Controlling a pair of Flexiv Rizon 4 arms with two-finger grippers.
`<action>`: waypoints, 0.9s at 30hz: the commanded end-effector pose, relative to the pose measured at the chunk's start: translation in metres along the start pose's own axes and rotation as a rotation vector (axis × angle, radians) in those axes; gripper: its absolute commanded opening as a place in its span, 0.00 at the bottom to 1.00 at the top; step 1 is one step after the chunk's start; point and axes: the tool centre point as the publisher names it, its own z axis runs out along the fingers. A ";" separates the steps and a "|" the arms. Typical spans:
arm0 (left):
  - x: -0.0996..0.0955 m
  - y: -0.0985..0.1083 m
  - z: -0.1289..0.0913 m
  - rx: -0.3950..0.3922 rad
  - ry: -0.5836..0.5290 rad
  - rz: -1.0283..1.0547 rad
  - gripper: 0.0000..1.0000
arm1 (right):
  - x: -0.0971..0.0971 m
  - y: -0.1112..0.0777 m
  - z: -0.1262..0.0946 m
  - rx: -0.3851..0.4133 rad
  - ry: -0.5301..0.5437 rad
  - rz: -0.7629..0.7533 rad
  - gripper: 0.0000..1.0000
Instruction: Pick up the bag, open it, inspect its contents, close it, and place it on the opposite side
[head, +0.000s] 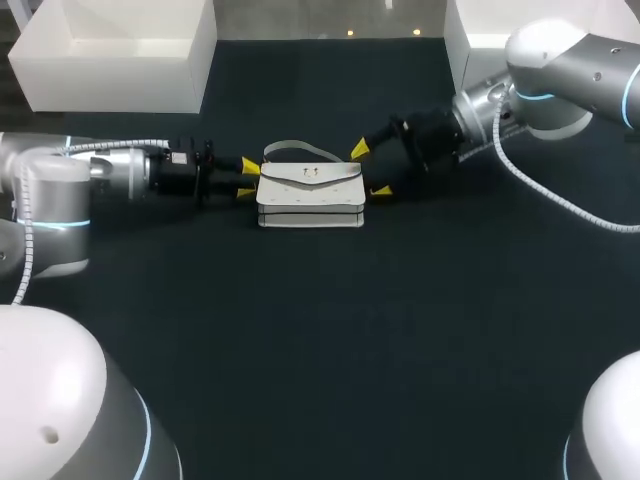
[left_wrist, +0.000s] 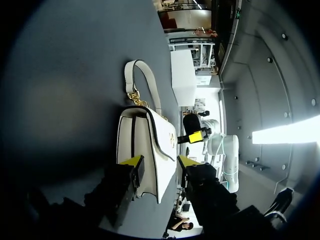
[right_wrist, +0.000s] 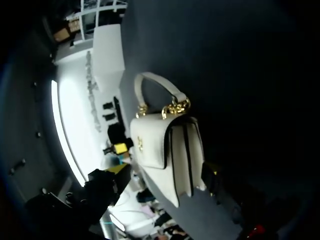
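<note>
I expect the white bag (head: 311, 200) to slide along in one piece and stay closed when I pull its edge, because the flap (head: 311, 174) lies snug over the bag's front.
A white bag (head: 310, 195) lies flat on its back on the dark table (head: 320, 340), its flap down and its handle (head: 298, 150) lying behind it. My left gripper (head: 247, 180) is at the bag's left end, its yellow tips just at the edge. In the left wrist view the bag (left_wrist: 147, 145) has its end between the fingers of the left gripper (left_wrist: 160, 162), which is closing on it. My right gripper (head: 369, 170) is wide open at the bag's right end. In the right wrist view the bag (right_wrist: 165, 145) sits between and ahead of the spread fingers of the right gripper (right_wrist: 165, 172).
Two white boxes stand at the back of the table, one at the left (head: 110, 50) and one at the right (head: 480, 35). Dark tabletop stretches in front of the bag.
</note>
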 end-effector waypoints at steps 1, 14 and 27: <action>0.002 0.007 0.000 0.001 -0.013 -0.003 0.46 | 0.001 0.000 -0.003 0.003 -0.024 0.002 0.93; -0.008 0.010 0.011 -0.040 -0.030 -0.028 0.30 | -0.005 0.000 -0.011 0.000 -0.080 -0.021 1.00; -0.008 0.005 0.013 -0.045 -0.047 -0.026 0.00 | -0.008 -0.003 -0.022 -0.014 -0.156 -0.050 1.00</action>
